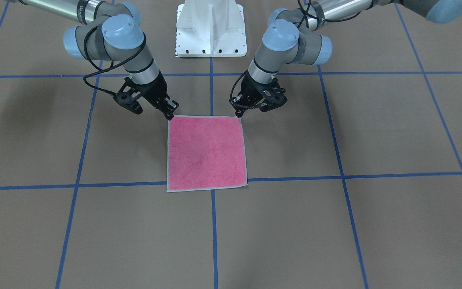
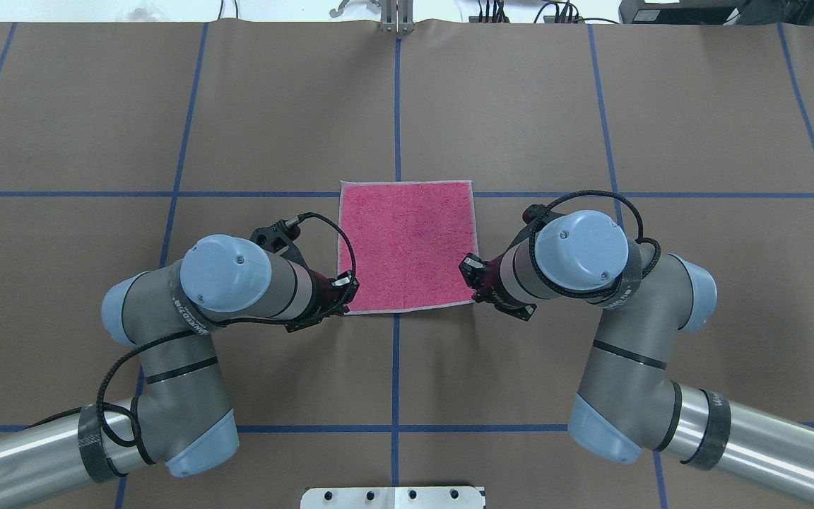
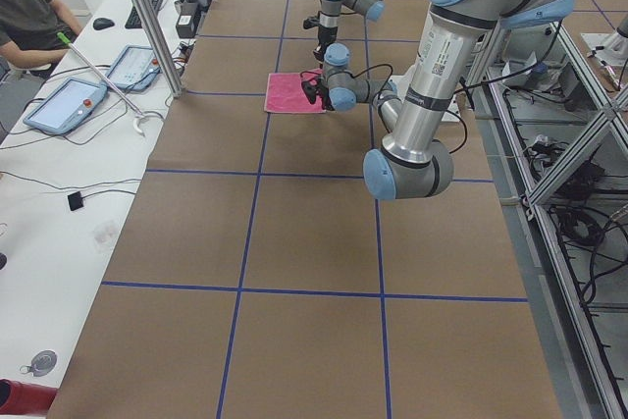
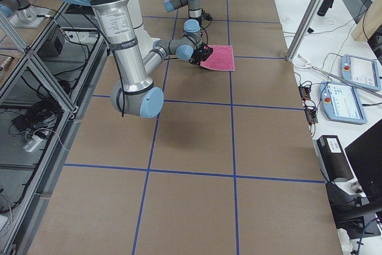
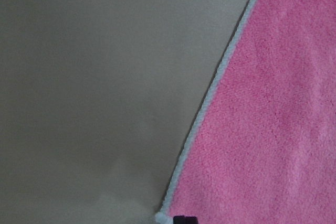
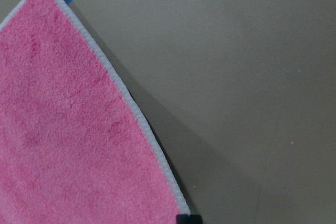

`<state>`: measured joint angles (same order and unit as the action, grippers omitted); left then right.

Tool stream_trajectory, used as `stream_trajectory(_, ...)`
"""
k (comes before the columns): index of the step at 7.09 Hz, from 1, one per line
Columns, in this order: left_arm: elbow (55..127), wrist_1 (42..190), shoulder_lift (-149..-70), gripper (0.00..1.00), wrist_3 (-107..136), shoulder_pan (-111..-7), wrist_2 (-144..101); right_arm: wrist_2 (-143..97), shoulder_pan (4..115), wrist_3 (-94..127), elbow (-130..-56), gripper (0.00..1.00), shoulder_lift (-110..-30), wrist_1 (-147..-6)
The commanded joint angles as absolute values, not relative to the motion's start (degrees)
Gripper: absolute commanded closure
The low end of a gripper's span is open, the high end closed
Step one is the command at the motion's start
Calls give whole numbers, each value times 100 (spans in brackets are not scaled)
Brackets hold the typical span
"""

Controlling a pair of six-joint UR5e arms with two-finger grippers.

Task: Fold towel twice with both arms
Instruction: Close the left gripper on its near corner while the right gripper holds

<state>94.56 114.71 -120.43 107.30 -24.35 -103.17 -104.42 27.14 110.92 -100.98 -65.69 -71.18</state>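
The towel's pink side [image 5: 185,210] is under my left gripper's closed fingers beside the towel corner, so next my left gripper opens, puts its fingers on both sides of the towel's pale stitched edge [image 5: 164,216] and pinches it before lifting.
The towel [image 1: 207,154] lies flat and pink face up on the brown table, its pale stitched edge showing all round. My left gripper [image 1: 239,114] comes down on the towel corner nearest the robot on the front-facing view's right, fingers drawn together on it. My right gripper [image 1: 170,116] pinches the other near-robot corner on that view's left. Each wrist view shows one dark fingertip at the bottom edge, touching the towel [image 5: 273,119] [image 6: 68,145] at its corner. In the overhead view the fingertips show at the near corners of the towel [image 2: 407,244].
Blue tape lines [image 1: 213,233] cross the brown table cover in a grid. The white pedestal base [image 1: 211,28] stands between the arms. A side desk [image 3: 88,95] with tablets and a seated person [image 3: 29,7] runs along the long side of the table at the left of the left view, behind a metal post [image 3: 147,17].
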Motion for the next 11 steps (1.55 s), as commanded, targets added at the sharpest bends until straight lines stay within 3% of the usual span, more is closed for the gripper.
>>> stream_trajectory(1, 9501, 10794, -12243, 60, 10784, -2400, -10310, -10441, 2716, 11092, -10099, 100, -6566, -7119)
stream_trajectory(5, 9422, 10775, -12287, 65, 10775, -2391, -10318, -10433, 2716, 11092, -10090, 100, -6574, -7119)
stream_trajectory(11, 9334, 10767, -12305, 65, 10749, -2391, -10318, -10433, 2716, 11092, -10081, 100, -6574, -7119)
